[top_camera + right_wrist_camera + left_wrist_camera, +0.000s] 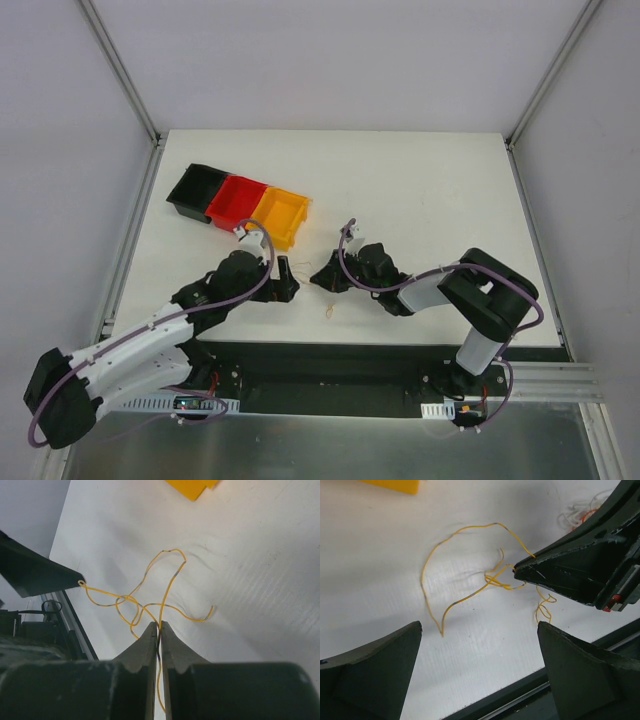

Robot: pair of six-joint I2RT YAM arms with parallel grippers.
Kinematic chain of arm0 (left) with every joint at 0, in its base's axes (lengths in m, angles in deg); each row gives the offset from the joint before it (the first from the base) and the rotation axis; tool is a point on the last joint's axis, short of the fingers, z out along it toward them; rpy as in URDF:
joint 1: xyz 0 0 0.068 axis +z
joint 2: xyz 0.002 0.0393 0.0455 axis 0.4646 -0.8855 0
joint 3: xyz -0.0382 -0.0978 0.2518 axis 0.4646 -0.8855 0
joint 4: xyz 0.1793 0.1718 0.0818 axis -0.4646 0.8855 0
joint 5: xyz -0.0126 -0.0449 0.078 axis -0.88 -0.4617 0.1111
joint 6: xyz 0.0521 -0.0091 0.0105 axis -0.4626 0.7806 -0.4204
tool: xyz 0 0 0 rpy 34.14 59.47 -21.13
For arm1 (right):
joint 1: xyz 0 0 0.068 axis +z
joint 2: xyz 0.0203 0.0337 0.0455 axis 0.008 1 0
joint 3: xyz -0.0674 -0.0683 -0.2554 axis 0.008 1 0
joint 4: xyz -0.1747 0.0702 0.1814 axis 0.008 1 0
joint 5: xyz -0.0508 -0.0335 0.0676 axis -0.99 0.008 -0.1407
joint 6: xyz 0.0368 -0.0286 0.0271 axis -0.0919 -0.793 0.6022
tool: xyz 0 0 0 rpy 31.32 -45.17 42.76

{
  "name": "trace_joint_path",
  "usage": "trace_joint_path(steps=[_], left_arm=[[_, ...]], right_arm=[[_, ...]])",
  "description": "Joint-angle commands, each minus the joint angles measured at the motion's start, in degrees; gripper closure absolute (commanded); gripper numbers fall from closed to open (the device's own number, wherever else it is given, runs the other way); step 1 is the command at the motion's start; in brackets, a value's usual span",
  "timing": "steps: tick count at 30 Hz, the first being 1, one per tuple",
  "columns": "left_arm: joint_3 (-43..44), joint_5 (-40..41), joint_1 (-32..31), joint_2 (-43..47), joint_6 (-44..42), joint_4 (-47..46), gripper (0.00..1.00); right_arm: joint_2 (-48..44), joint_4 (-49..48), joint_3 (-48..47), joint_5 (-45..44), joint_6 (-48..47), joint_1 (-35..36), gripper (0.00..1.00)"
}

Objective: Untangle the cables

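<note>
Next, I take the yellow cable's crossed strands (pixel 493 579) with my left gripper, because the yellow bin (pixel 280 217) is on my left gripper's side but my right gripper is holding the yellow cable.
A thin yellow cable (pixel 470 580) lies looped and crossed on the white table (pixel 420 200) between my two grippers. My right gripper (pixel 160 625) is shut on one strand of the yellow cable (pixel 167 575), which runs down between its jaws. In the left wrist view the right gripper's fingers (pixel 570 575) pinch it from the right. My left gripper (pixel 479 630) stands wide open just short of the loop, with nothing between its fingers. Neither left finger (pixel 35 575) touches the cable. A second small tangle (pixel 580 512) of whitish and orange strands shows beyond the right gripper, at the top right of the left wrist view.
Three bins stand in a row at the back left: black (pixel 195 190), red (pixel 235 200) and yellow (pixel 280 215). The dark rail (pixel 520 695) along the table's front edge runs close under both grippers.
</note>
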Motion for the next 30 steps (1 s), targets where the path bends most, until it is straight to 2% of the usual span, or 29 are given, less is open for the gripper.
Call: trace_joint_path(steps=[1,5,10,13,17,20,22,25,27,29,30], left_arm=[[-0.7,-11.5,0.5,-9.9,-8.6,-14.6,0.01],[-1.4,-17.6,0.5,-18.2,-12.3,-24.9,0.02],[-1.4,-20.1,-0.9,-25.6,-13.3,-33.9,0.11],[-1.6,-20.3,-1.3,-27.8,-12.2,-36.5,0.14],[-2.1,-20.6,-1.7,-28.0,-13.8,-38.7,0.16],[-2.5,-18.9,-1.8,-27.8,-14.8,-39.4,0.17],[-2.1,-17.7,-1.8,-28.7,-15.2,-39.6,0.21],[-0.9,-18.8,-2.0,-31.4,-15.3,-38.9,0.41],[-1.0,-18.3,-1.9,-31.9,-14.7,-38.9,0.54],[-1.6,-16.6,-1.9,-30.9,-14.2,-38.5,0.77],[-2.1,-16.1,-1.9,-30.0,-14.2,-38.3,0.84]], right_arm=[[-0.8,-3.3,-1.0,0.8,-0.2,0.3,0.91],[-0.3,-6.2,-0.4,0.9,1.8,0.2,0.93],[2.6,-16.7,0.3,-1.0,10.4,0.4,0.96],[3.5,-20.9,2.6,-4.6,14.2,0.6,0.99],[2.3,-18.7,2.7,-4.5,14.5,0.5,0.99],[1.4,-18.7,3.6,-4.5,15.3,0.5,0.93],[1.8,-21.3,3.7,-4.0,16.8,1.3,0.99],[1.9,-23.9,4.4,-5.4,18.2,2.2,0.99],[1.2,-22.3,4.4,-6.8,17.8,2.9,0.99],[0.9,-21.0,4.1,-6.8,16.3,3.4,0.97],[0.5,-20.6,4.1,-6.9,15.5,3.5,0.95]])
